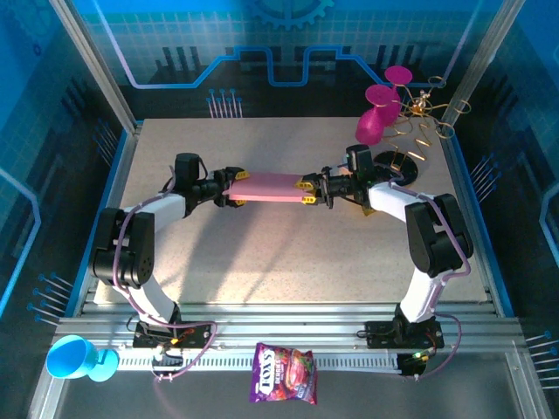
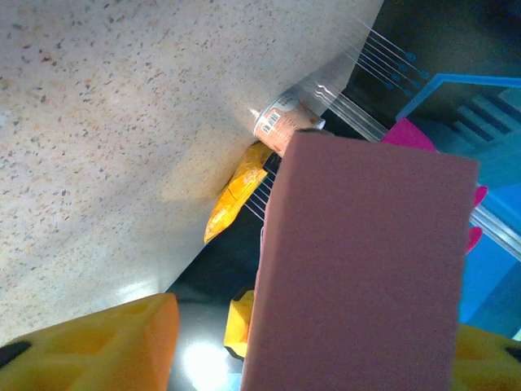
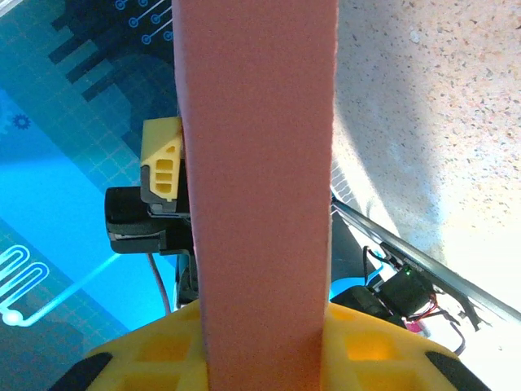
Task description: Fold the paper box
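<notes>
My right gripper covers an end of the paper box [image 1: 295,186], so next my left gripper steadies the other end [image 1: 251,185], freeing my right gripper to press the flaps in.
The pink paper box [image 1: 266,186], folded up into a long, hollow shape, hangs level above the middle of the table [image 1: 262,262] between both grippers. My right gripper [image 1: 307,193] is shut on its right end; in the right wrist view the box [image 3: 256,163] is pinched between both yellow fingers of that gripper [image 3: 264,346]. My left gripper [image 1: 234,188] straddles the left end. In the left wrist view the box [image 2: 366,269] lies against one finger of the gripper [image 2: 313,346], while a dark gap separates it from the other finger [image 2: 98,342].
Magenta plastic cups [image 1: 382,105] and a gold wire stand [image 1: 428,122] sit at the table's back right corner. A purple snack bag [image 1: 284,374] and a blue cup [image 1: 74,358] lie on the rail in front of the arm bases.
</notes>
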You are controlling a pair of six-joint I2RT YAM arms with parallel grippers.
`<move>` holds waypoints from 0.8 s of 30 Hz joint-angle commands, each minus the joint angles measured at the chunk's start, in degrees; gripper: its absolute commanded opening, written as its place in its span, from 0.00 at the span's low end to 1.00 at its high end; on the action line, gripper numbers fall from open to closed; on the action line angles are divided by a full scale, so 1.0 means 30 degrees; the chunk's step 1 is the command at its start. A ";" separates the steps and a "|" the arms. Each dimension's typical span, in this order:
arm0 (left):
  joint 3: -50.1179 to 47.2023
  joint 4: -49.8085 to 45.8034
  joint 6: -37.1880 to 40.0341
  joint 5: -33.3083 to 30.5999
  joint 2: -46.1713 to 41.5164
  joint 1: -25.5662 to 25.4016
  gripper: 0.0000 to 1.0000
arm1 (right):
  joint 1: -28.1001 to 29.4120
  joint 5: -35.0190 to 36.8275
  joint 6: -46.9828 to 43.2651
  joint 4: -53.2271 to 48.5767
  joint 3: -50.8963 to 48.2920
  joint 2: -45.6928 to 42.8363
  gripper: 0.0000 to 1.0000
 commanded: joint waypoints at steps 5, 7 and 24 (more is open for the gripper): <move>0.0389 -0.2719 0.1007 0.1097 -0.0154 -0.1236 0.34 | 0.0360 -0.0628 -0.0588 -0.0154 0.0802 0.0293 0.14; 0.0418 -0.3421 0.1156 0.1048 -0.0278 -0.1466 0.25 | 0.0388 -0.0569 -0.0720 -0.0309 0.0804 0.0261 0.14; -0.1063 -1.2168 -0.0930 -0.0723 -0.3642 -0.0350 0.00 | -0.1785 0.5294 -1.6902 -1.5764 0.5129 -0.4932 0.71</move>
